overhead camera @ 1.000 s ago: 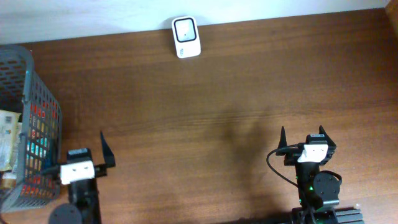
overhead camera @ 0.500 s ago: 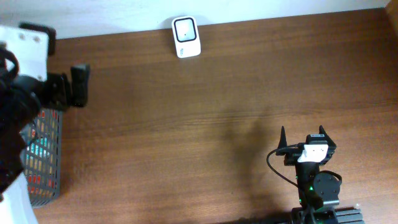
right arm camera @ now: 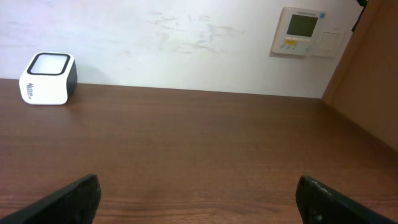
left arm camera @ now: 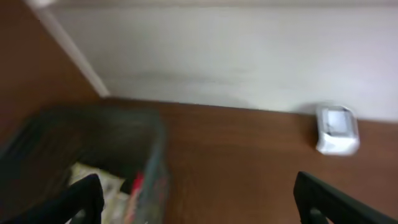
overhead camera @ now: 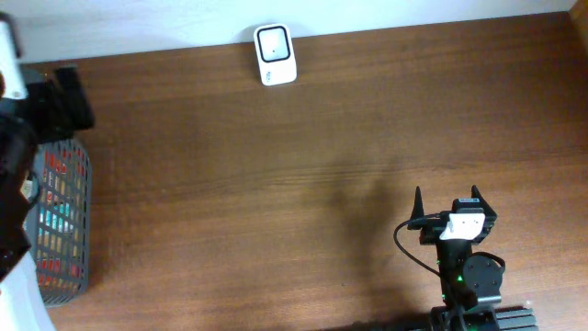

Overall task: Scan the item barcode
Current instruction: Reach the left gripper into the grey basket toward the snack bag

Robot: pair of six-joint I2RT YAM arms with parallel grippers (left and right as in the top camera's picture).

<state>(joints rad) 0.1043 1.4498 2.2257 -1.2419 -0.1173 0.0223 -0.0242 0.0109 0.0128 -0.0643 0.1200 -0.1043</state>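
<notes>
The pale packet [left arm camera: 111,182] shows through the grey mesh basket's open top [left arm camera: 102,137]. My left gripper should now go down with its fingers open and close on the packet.
The white barcode scanner [overhead camera: 275,55] with a dark window stands at the table's far edge; it also shows in the left wrist view [left arm camera: 336,129] and the right wrist view [right arm camera: 48,79]. Items lie in the grey mesh basket [overhead camera: 64,221] at the far left, among them a pale packet [left arm camera: 93,180]. My left arm [overhead camera: 18,165] is raised high over the basket, and the left gripper [left arm camera: 202,202] is open and empty above the basket's right wall. My right gripper [overhead camera: 447,204] rests open and empty near the front right [right arm camera: 200,199].
The brown wooden table [overhead camera: 303,165] meets a white wall behind the scanner. A wall thermostat [right arm camera: 305,31] and a wooden panel [right arm camera: 373,74] show at the right in the right wrist view. The left arm hides most of the basket from above.
The left arm has lifted from the front left of the table and swung up and left over the basket. The right arm has not moved.
</notes>
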